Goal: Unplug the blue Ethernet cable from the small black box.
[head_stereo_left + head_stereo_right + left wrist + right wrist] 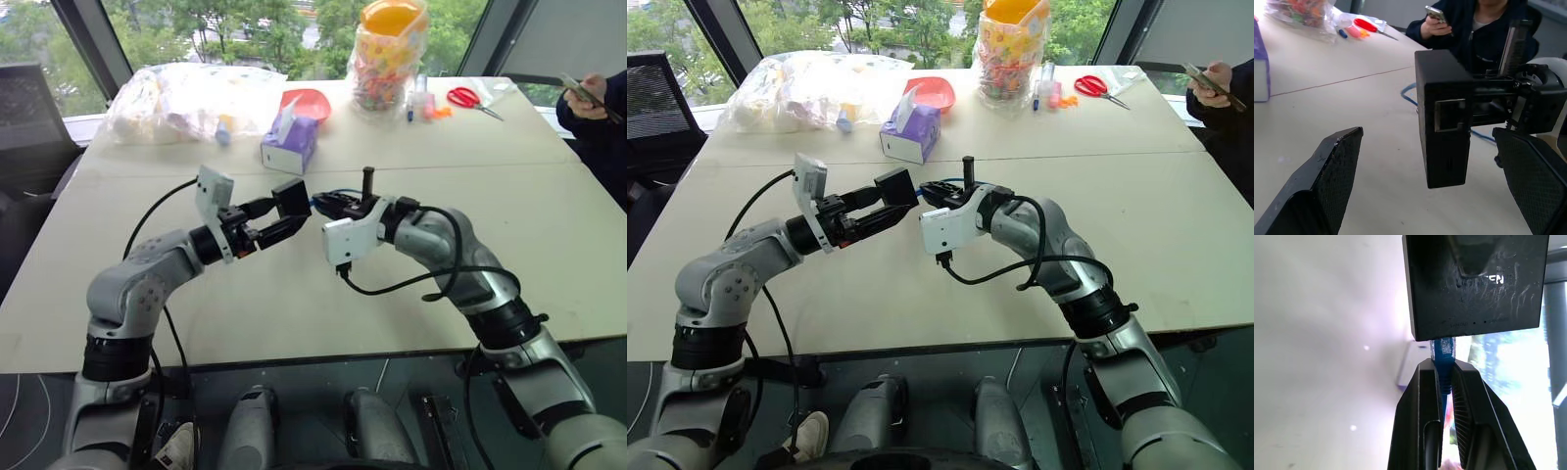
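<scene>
The small black box is hanging from my right gripper by its plug (pixel 1443 348), so my left gripper should clamp the box (pixel 291 199) first, before my right gripper pulls the cable.
The small black box (pixel 292 199) hangs above the table between my two grippers. The blue Ethernet cable (pixel 1443 350) is plugged into its side by a clear plug. My right gripper (pixel 1443 366) is shut on the cable just behind that plug, and in the left eye view it (pixel 325 204) points left at the box. A blue loop of cable (pixel 1408 96) trails down onto the table behind. My left gripper (pixel 294 216) is open, one finger (pixel 1332 176) on each side of the box (pixel 1444 117), with gaps showing on both sides.
Behind the grippers stands a purple tissue box (pixel 289 147), with a red bowl (pixel 306 101) and a clear plastic bag (pixel 191 96) beyond it. A candy jar (pixel 392 49) and red scissors (pixel 468 96) lie far right. A person holding a phone (pixel 593 98) sits at the table's right edge.
</scene>
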Controlling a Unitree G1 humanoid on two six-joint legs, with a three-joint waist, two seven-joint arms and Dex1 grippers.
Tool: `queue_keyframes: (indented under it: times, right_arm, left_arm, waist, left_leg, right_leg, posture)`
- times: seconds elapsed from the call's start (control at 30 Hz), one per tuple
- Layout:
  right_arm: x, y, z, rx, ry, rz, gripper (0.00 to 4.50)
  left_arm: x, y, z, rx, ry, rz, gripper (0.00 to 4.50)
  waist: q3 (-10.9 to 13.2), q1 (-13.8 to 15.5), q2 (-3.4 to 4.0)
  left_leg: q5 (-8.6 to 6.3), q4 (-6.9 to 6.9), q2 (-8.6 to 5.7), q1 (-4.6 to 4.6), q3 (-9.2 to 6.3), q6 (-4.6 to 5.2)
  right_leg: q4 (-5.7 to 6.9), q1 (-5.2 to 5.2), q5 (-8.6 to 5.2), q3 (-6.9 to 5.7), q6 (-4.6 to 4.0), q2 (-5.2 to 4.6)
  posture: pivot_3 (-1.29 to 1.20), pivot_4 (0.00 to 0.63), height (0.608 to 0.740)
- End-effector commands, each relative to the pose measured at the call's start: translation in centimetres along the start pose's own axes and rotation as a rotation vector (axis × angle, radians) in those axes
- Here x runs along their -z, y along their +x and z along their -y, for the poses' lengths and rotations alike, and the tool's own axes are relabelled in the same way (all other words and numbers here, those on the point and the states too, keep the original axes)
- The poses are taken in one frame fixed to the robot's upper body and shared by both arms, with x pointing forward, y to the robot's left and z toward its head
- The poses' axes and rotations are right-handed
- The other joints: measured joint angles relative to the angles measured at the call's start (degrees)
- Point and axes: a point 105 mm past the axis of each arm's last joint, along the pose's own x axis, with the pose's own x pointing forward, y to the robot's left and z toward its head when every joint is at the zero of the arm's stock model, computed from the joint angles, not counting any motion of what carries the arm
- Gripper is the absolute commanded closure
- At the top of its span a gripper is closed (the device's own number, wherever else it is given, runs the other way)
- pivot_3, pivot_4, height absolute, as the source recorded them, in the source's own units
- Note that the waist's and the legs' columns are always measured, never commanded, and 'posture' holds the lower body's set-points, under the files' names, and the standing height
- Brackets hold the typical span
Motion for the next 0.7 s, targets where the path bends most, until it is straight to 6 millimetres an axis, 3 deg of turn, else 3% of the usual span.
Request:
queue_keyframes:
  times: [0.03, 0.2, 0.3, 0.53, 0.57, 0.7]
  right_arm:
    - [-0.4, -0.4, 0.9, 0.054, -0.041, -0.014, 4.44]
    - [-0.4, -0.4, 0.6, 0.044, -0.042, -0.021, 4.44]
    - [-0.1, -0.2, 0.6, 0.041, -0.025, -0.029, 4.50]
    - [-0.5, 0.2, 1.6, 0.060, -0.043, -0.007, 4.50]
    - [-0.6, 0.2, 1.7, 0.063, -0.044, -0.003, 4.50]
    - [-0.7, 0.1, 1.9, 0.062, -0.041, 0.005, 4.50]
  left_arm:
    - [-1.8, 0.0, 0.6, 0.062, 0.002, 0.034, 0.00]
    - [-2.2, -0.1, 0.5, 0.067, -0.009, 0.045, 0.00]
    - [-1.7, -0.4, 0.6, 0.067, 0.000, 0.017, 0.91]
    - [-0.3, -0.6, 0.4, 0.051, 0.006, -0.030, 3.79]
    - [-0.1, -0.6, 0.3, 0.047, 0.006, -0.034, 4.05]
    - [0.2, -0.6, 0.0, 0.033, 0.015, -0.044, 4.07]
  waist:
    - [0.00, -0.06, -0.01]
    - [0.01, -0.27, -0.01]
    - [0.01, -0.25, -0.01]
    - [0.02, -0.22, -0.03]
    - [0.02, -0.15, -0.03]
    - [0.02, -0.13, -0.04]
  left_leg:
    - [0.00, 0.01, -0.01, 0.00, -0.01, 0.00]
    - [0.00, -0.04, 0.00, 0.01, -0.03, 0.01]
    - [0.00, -0.05, 0.00, 0.01, -0.04, 0.01]
    - [0.00, -0.04, 0.00, 0.01, -0.03, 0.01]
    - [0.00, -0.04, 0.00, 0.01, -0.04, 0.01]
    - [0.00, -0.04, 0.00, 0.00, -0.04, 0.01]
  right_leg:
    - [-0.02, 0.03, 0.00, 0.00, 0.00, 0.00]
    - [-0.03, 0.02, 0.00, 0.00, 0.00, 0.00]
    - [-0.03, 0.01, 0.00, 0.00, 0.00, 0.00]
    - [-0.04, 0.02, 0.00, 0.00, -0.01, 0.00]
    - [-0.04, 0.02, 0.00, 0.00, -0.01, 0.00]
    - [-0.05, 0.02, -0.01, 0.00, -0.01, 0.00]
  posture:
    - [0.00, 0.150, 0.735]
    - [0.00, 0.150, 0.735]
    - [0.00, 0.150, 0.735]
    - [0.00, 0.150, 0.735]
    - [0.00, 0.150, 0.735]
    - [0.00, 0.150, 0.735]
